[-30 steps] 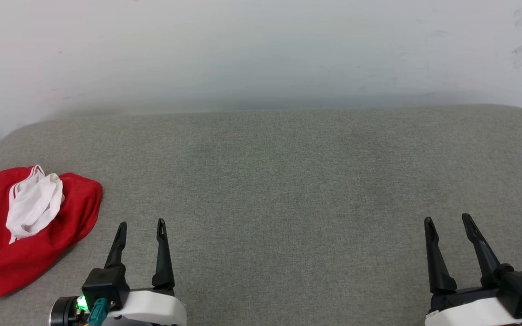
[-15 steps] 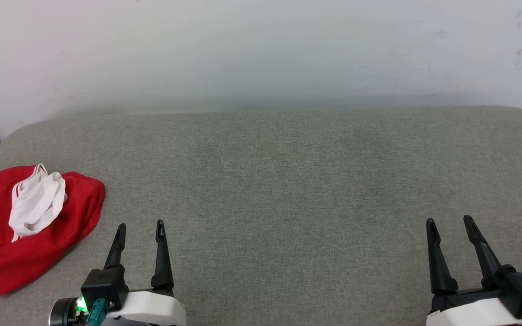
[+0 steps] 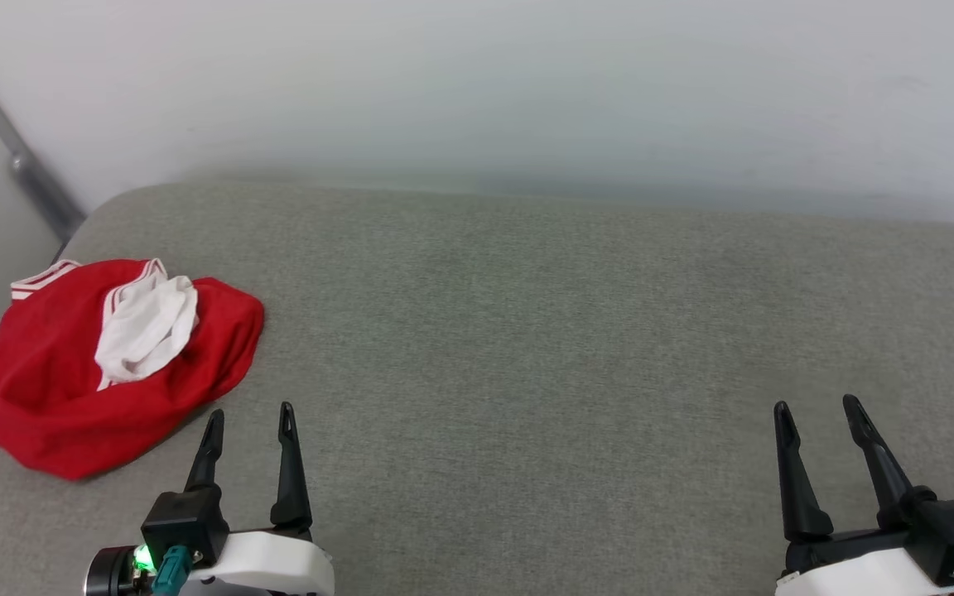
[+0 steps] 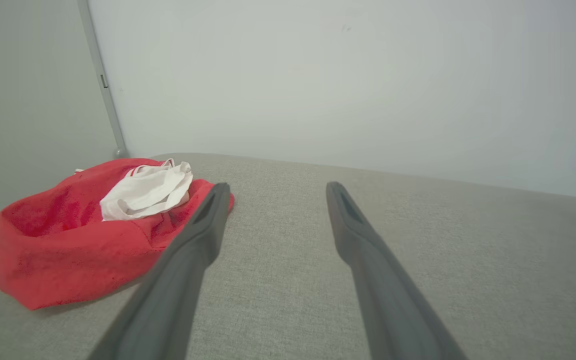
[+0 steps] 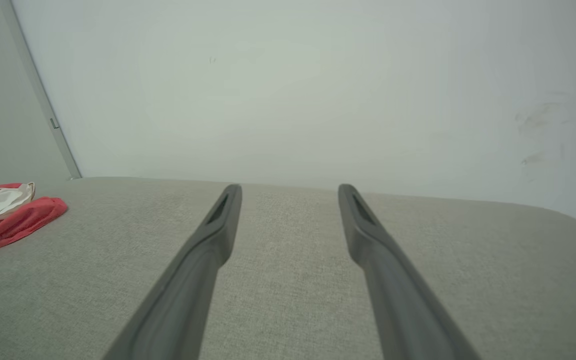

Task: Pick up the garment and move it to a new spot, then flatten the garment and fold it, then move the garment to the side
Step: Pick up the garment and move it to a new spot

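Note:
The bunched white sleeve (image 3: pixel 147 327) shows alone on the red heap, so I expect another white sleeve to come out of the folds when I carry the garment (image 3: pixel 61 397).
The garment (image 3: pixel 63 381) lies crumpled at the far left of the grey cushioned surface (image 3: pixel 527 331), a red heap with a bunched white sleeve (image 3: pixel 146 331) on top and striped trim at its back edge. Its letters and number are hidden. The left wrist view has the garment (image 4: pixel 68 245) just left of the fingers, and the right wrist view catches the garment (image 5: pixel 8 220) at the far left. My left gripper (image 3: pixel 249 414) stands open a short way right of and nearer than the heap, touching nothing. My right gripper (image 3: pixel 812 406) is open at the lower right, far from it.
A pale wall (image 3: pixel 477 83) rises behind the surface. At the left a wall corner with a grey vertical strip (image 3: pixel 21 157) runs down beside the cushion's rounded left edge (image 3: pixel 71 240).
The head camera has swung left, so the whole picture shifted right and the wall corner came into view. Both grippers hold about the same place and stay open.

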Controlling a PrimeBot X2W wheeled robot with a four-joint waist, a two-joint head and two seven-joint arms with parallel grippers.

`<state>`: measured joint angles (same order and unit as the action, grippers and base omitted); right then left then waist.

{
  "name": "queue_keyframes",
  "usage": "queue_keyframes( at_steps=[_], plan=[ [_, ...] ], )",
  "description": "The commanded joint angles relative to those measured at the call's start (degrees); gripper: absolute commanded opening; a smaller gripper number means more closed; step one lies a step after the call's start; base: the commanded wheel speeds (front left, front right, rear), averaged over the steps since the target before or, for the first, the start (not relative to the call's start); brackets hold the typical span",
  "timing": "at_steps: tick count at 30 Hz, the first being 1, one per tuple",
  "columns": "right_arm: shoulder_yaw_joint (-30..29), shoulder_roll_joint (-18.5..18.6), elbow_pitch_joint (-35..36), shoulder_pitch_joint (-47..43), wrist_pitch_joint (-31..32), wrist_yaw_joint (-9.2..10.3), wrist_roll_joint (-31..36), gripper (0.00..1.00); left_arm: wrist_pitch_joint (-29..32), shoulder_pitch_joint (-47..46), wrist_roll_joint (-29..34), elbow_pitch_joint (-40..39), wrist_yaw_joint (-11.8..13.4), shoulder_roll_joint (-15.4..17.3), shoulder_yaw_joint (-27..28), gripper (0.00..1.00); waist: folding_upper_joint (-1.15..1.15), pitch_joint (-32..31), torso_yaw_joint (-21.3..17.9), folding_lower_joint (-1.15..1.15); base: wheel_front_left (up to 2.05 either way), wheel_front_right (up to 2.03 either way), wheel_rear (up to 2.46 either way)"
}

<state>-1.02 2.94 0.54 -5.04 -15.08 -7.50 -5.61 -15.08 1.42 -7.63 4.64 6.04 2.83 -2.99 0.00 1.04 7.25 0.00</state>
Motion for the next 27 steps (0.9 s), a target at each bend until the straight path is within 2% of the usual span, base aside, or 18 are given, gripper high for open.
queue_keyframes(
  at_steps=[1,6,16,27],
  plan=[
    [0.06,-0.11,0.36,-0.79,-0.14,0.02,0.03,1.00,-0.14,-0.12,0.12,0.07,-0.02,0.09,0.21,1.00,0.00,0.12,1.83,0.00,0.00,0.00,0.00],
    [0.40,-0.12,0.73,-0.53,-0.14,0.01,0.52,1.00,-0.14,-0.26,0.01,0.01,0.44,0.07,0.77,1.00,0.00,0.68,7.01,0.00,0.00,0.00,0.00],
    [1.01,-0.12,1.12,-0.23,-0.14,0.02,1.56,1.00,-0.14,-0.17,-0.69,-0.16,0.70,0.07,1.97,1.00,0.00,1.46,14.42,0.00,0.00,0.00,0.00],
    [1.22,-0.12,1.13,-0.62,-0.14,0.02,1.90,1.00,-0.14,0.44,-1.42,-0.19,0.92,0.07,2.96,1.00,0.00,1.67,20.63,0.00,0.00,0.00,0.00]
  ],
)
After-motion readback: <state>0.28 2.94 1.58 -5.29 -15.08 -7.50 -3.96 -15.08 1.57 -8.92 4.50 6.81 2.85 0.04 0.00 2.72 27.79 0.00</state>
